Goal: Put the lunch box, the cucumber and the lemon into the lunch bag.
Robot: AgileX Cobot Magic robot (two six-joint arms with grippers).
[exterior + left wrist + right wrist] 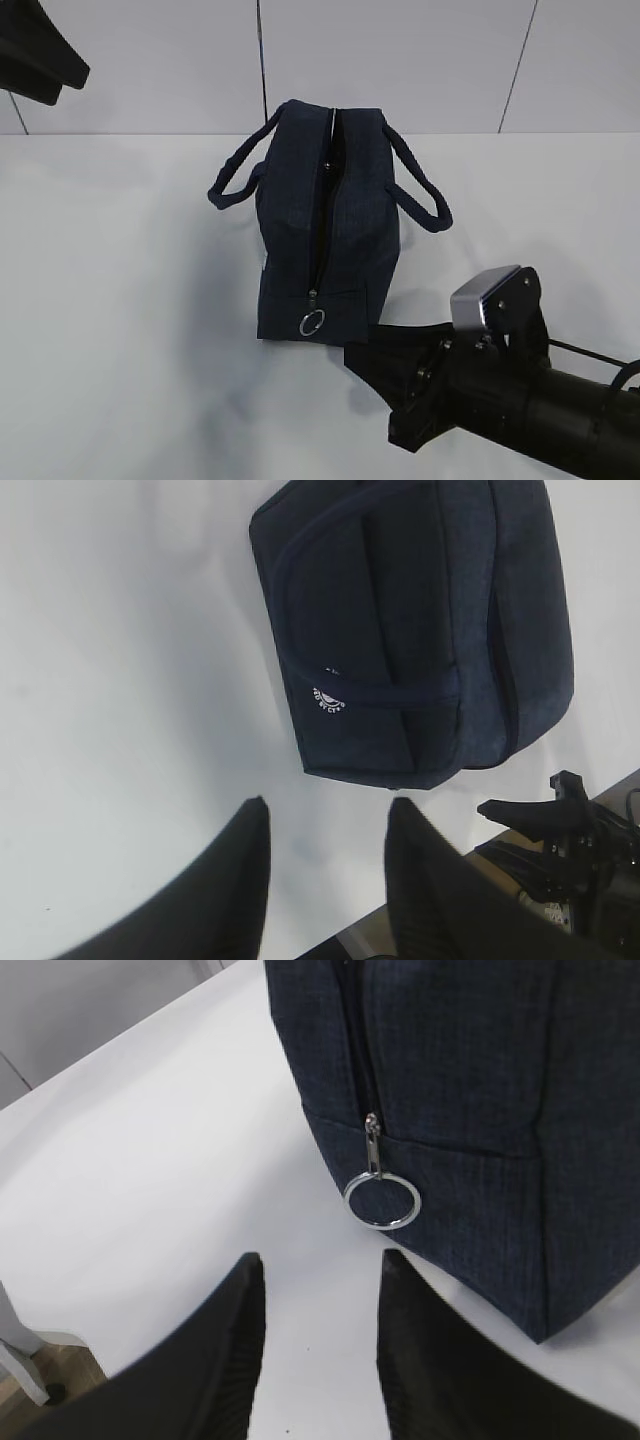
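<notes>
The zipper's dark slit (326, 205) is open beyond the ring pull (312, 322), so the zipper will close when I pull the ring pull to the zipper's far end.
The dark navy lunch bag (330, 220) stands in the middle of the white table with both loop handles hanging outward. Its top zipper shows as a narrow dark slit, and the metal ring pull (312, 322) hangs at the near end. My right gripper (320, 1260) is open and empty, low over the table just short of the ring pull (381, 1201). It also shows in the exterior view (362, 358). My left gripper (325, 815) is open and empty, held high to the left of the bag (420, 620). The lunch box, the cucumber and the lemon are out of view.
The left arm (40, 50) shows in the top left corner. The right arm (540, 400) fills the lower right. A tiled wall (400, 60) stands behind the table. The table's edge (60, 1335) lies near the right gripper.
</notes>
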